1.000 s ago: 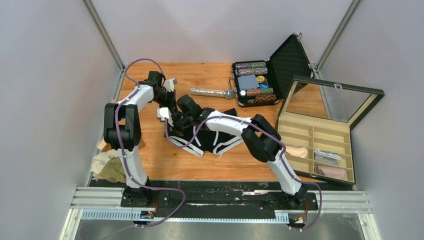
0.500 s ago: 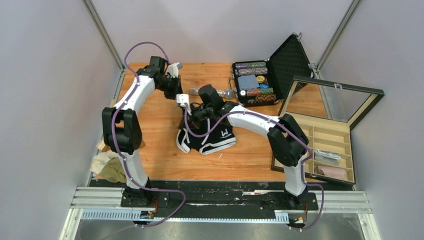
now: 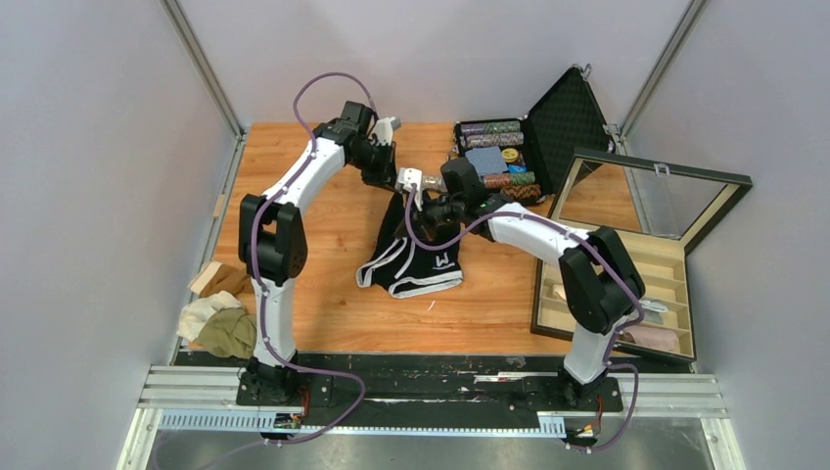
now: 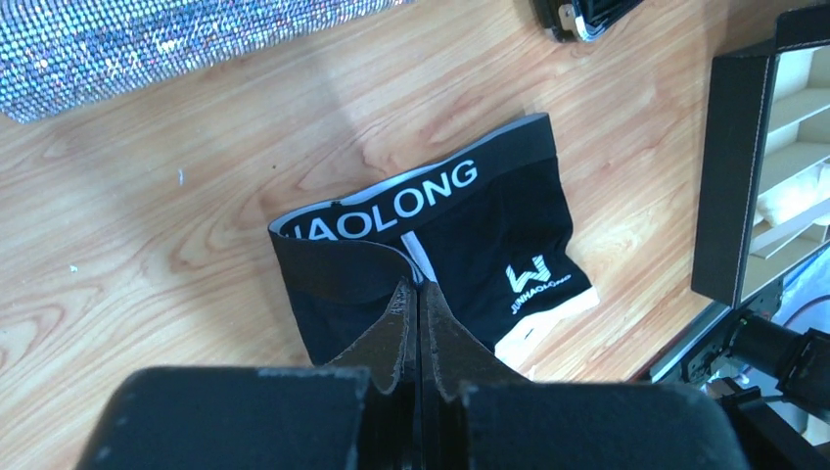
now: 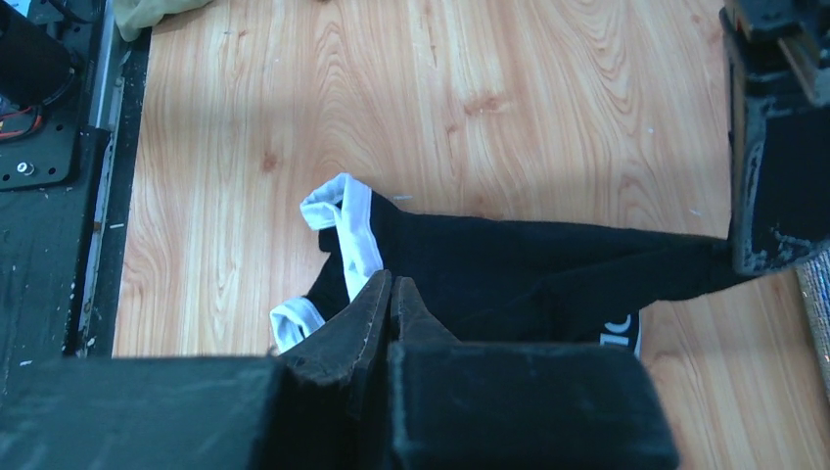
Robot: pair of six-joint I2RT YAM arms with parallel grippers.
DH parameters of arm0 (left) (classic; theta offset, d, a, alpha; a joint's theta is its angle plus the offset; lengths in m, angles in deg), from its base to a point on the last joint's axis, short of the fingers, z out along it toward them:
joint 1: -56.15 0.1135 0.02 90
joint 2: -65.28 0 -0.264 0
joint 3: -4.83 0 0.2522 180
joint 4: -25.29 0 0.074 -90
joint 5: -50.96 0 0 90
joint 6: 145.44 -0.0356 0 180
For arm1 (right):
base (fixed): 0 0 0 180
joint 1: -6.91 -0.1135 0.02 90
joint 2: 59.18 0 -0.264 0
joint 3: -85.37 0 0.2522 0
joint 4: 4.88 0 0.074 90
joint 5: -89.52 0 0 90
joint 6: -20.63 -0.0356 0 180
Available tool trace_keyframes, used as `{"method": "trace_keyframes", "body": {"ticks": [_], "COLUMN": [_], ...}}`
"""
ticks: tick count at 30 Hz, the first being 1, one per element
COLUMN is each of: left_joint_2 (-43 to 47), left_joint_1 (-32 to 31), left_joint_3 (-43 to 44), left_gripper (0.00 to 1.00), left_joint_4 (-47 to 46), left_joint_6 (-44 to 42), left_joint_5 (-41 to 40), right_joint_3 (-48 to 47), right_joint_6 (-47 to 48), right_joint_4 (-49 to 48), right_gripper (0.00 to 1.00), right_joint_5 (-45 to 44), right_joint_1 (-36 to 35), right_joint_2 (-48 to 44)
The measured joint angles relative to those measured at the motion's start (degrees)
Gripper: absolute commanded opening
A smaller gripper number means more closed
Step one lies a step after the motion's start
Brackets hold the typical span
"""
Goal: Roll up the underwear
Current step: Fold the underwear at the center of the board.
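My left gripper is carrying the waistband flap [image 4: 331,262], which folds in line over the white lettering. It should keep going toward the underwear's far corner [image 4: 542,129] until the flap covers the lettering.
A black underwear [image 3: 419,266] with white lettering on the waistband and white leg trim trails on the wooden table, its waistband end lifted toward the back. My left gripper [image 3: 393,186] is shut on the waistband edge; in the left wrist view its closed tips [image 4: 419,286] pinch the black underwear [image 4: 460,235]. My right gripper [image 3: 423,204] is shut on the same garment just beside it. In the right wrist view its tips [image 5: 390,280] sit on the black underwear [image 5: 529,264], which stretches over to the left gripper [image 5: 773,157]. More underwear [image 3: 217,328], cream and olive, lies piled at the near left.
A glittery microphone [image 4: 147,39] lies just behind the garment. An open case of chips [image 3: 497,162] stands at the back. The compartment box [image 3: 585,257] with its raised lid [image 3: 651,196] stands on the right, holding rolled cloths [image 3: 651,338]. A brown cloth [image 3: 217,279] lies at the left edge.
Both arms have swung right and toward the back, dragging the black underwear with them; its waistband end has risen off the table.
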Motion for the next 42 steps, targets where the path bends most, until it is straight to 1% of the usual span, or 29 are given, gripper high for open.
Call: {"method": "trace_keyframes", "body": {"ticks": [10, 15, 21, 31, 37, 42], "left_joint_2": [-2.4, -4.0, -7.0, -11.6, -12.3, -12.5], "left_joint_1": [-4.0, -7.8, -10.8, -13.8, -15.3, -16.0], "left_joint_3": [6.4, 7.1, 7.5, 12.5, 12.6, 12.6], "left_gripper": [0.00, 0.00, 0.00, 0.00, 0.00, 0.00], "left_joint_4": [-0.5, -1.7, -2.2, -3.0, -3.2, -3.3], "left_joint_6": [2.4, 3.1, 3.3, 3.1, 2.7, 2.7], "left_joint_5": [-0.7, -1.1, -2.1, -4.1, -5.0, -5.2], "right_joint_3": [5.7, 9.0, 13.5, 19.0, 20.9, 21.4], "right_joint_6": [1.3, 2.8, 3.5, 7.2, 8.7, 9.7], "right_joint_4": [2.1, 3.3, 4.2, 5.4, 6.1, 8.3], "right_gripper": [0.00, 0.00, 0.00, 0.00, 0.00, 0.00], "right_joint_5": [0.2, 0.0, -0.3, -2.1, -2.6, -1.9], "right_joint_1": [4.6, 6.0, 6.1, 7.9, 9.0, 9.4], "right_joint_2": [-7.0, -8.8, -10.8, -12.6, -13.6, -16.2]}}
